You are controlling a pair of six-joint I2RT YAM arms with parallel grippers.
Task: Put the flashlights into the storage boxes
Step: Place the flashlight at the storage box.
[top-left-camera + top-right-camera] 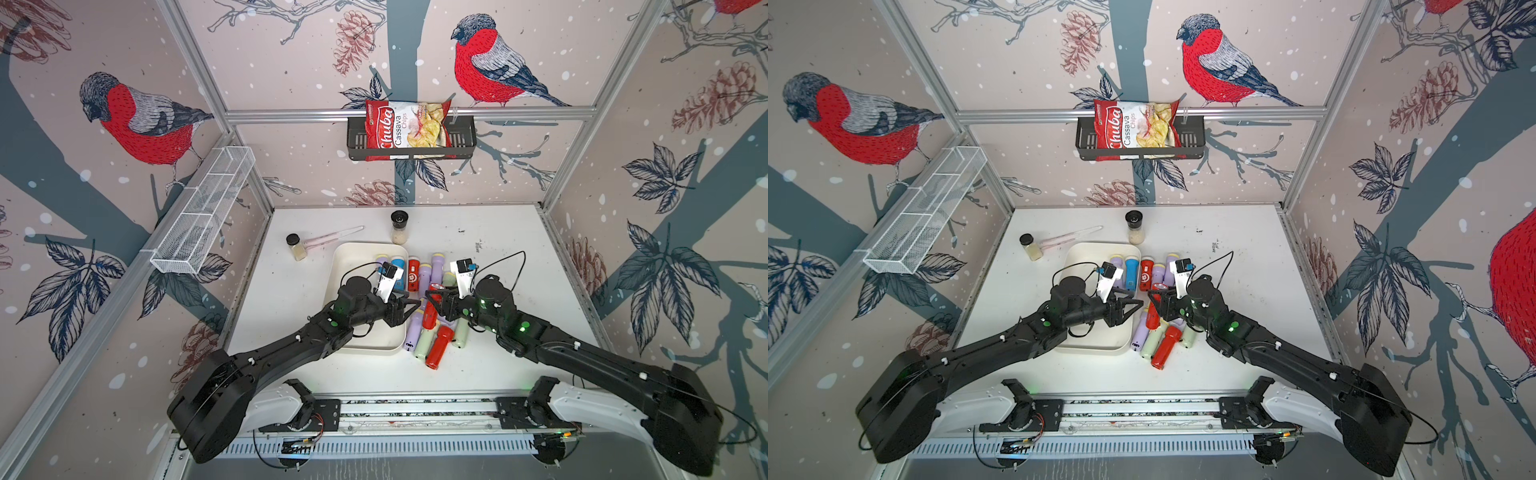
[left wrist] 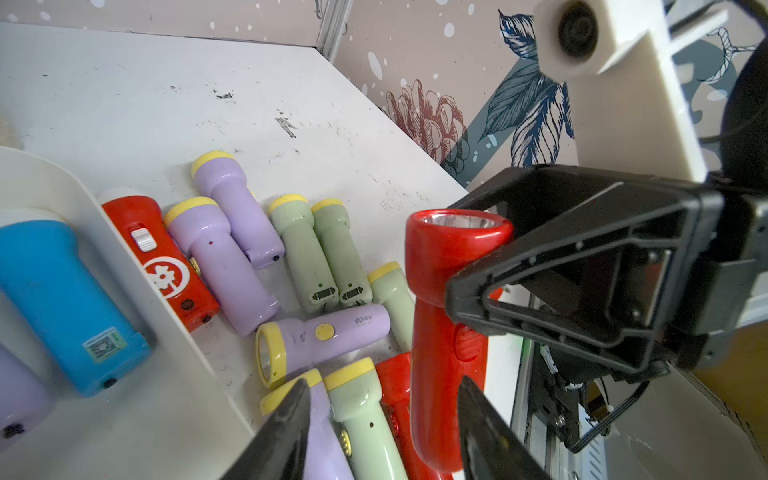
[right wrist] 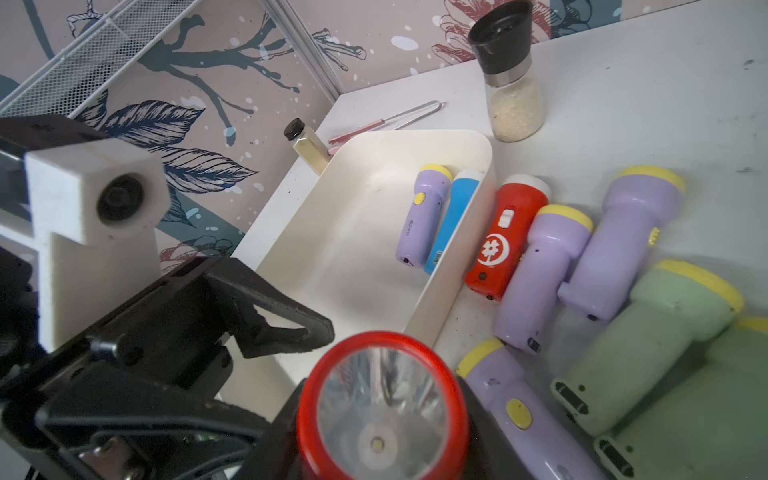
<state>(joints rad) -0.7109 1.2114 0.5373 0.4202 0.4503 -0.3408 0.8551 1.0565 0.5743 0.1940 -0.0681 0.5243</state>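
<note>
The red flashlight's tail (image 1: pixel 430 321) hangs free ahead of my open left fingers, so I should hold its neck (image 2: pixel 429 289) in my right gripper now until they close on the tail.
The cream storage box (image 1: pixel 347 255) (image 3: pixel 353 232) lies at mid-table with a lilac flashlight (image 3: pixel 422 216) and a blue flashlight (image 3: pixel 453 216) against its right wall. Several more flashlights (image 1: pixel 432 336) (image 2: pixel 299 245), lilac, pale green and red, lie piled on the table to the box's right. My right gripper (image 1: pixel 429 296) (image 3: pixel 382 415) is shut on a red flashlight (image 2: pixel 444 332) (image 1: pixel 1154 309), held above the pile. My left gripper (image 1: pixel 415 305) (image 2: pixel 384 382) is open, its fingertips just short of that flashlight.
A black-capped grinder (image 1: pixel 399 226) and a small jar (image 1: pixel 296 247) stand behind the box, with pink tongs (image 1: pixel 332 237) between them. A white wire mesh basket (image 1: pixel 203 212) hangs on the left wall. A black wall basket (image 1: pixel 463 139) holds a chips bag.
</note>
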